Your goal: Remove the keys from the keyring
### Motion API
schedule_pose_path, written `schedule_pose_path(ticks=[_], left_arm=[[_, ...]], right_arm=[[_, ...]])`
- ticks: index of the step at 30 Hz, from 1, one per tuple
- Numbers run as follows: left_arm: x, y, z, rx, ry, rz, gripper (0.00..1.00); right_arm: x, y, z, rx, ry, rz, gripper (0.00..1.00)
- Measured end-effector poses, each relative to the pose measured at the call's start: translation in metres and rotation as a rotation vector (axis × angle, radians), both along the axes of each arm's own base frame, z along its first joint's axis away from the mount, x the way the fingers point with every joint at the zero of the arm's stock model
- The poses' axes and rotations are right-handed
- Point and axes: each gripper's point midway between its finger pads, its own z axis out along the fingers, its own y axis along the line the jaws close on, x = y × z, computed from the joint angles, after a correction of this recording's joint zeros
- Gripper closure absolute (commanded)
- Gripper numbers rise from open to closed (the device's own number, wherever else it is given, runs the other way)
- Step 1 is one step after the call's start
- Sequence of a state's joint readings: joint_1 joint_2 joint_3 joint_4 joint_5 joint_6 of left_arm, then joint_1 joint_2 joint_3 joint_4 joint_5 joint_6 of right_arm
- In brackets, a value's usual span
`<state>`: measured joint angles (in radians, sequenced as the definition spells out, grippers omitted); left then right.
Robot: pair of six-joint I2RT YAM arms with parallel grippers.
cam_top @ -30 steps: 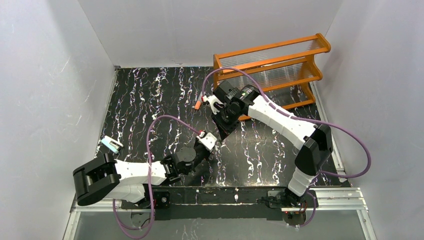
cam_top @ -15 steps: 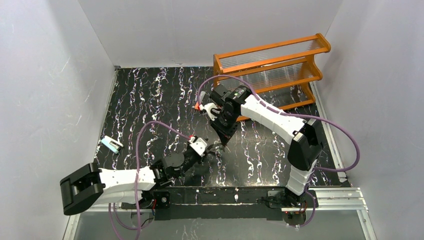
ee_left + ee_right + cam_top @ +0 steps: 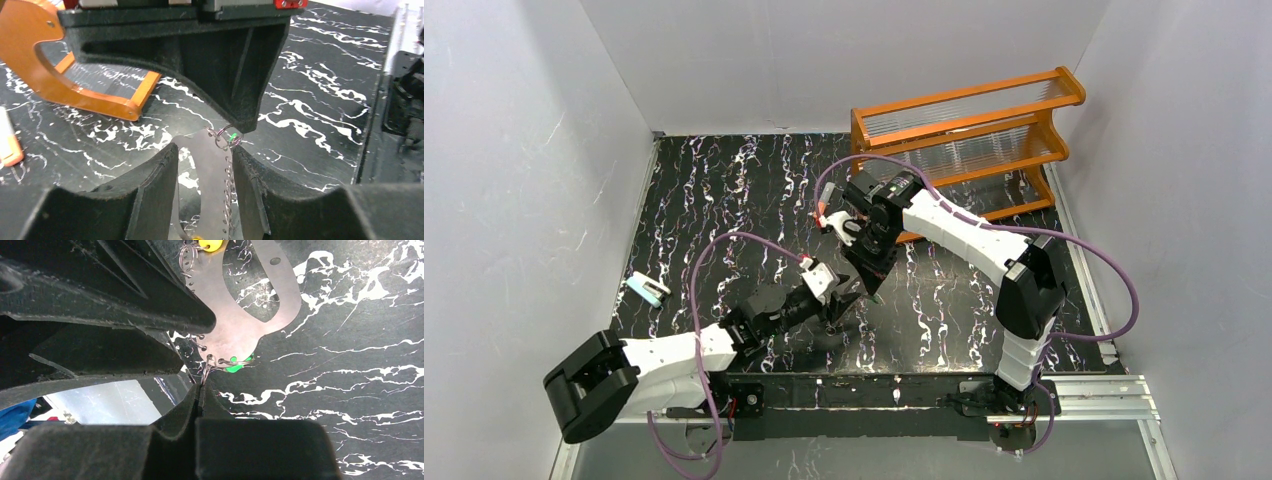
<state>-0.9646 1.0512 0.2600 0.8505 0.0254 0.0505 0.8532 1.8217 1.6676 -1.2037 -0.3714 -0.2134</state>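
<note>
The keyring hangs from the robot's right gripper by its wire ring, so next the left gripper pinches its top end before the right gripper comes in from a different side.
The keyring is a flat grey metal loop with small holes along one edge. My left gripper is part open beside it, well above the table. The plate also shows in the right wrist view, hanging from the right fingers by a wire ring. The green key hangs at its end on a small wire ring. My right gripper is shut on that wire ring. The yellow key hangs near the left fingers. In the top view the left gripper and the right gripper meet tip to tip.
An orange rack stands at the back right, just behind the right arm. The orange-and-grey stick lies beside the right wrist. A small blue-and-white object lies at the left. Purple cables arc over both arms.
The left arm has drawn back to the left and its gripper has opened partway. The right gripper has come down and slightly left. The two tips still meet.
</note>
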Motion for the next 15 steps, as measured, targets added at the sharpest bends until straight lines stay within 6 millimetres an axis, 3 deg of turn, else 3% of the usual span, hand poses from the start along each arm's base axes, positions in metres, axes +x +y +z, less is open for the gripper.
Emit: schedule_pose_path(ticks=[8,15], left_arm=[[-0.008,-0.007,0.013,-0.042,0.017,-0.152,0.58],[-0.014,-0.010,0.016,-0.036,0.027,-0.284,0.59]], right_arm=[[-0.004,0.000,-0.010,0.025,0.009,0.063,0.99],[-0.004,0.004,-0.007,0.071,-0.005,0.106,0.99]])
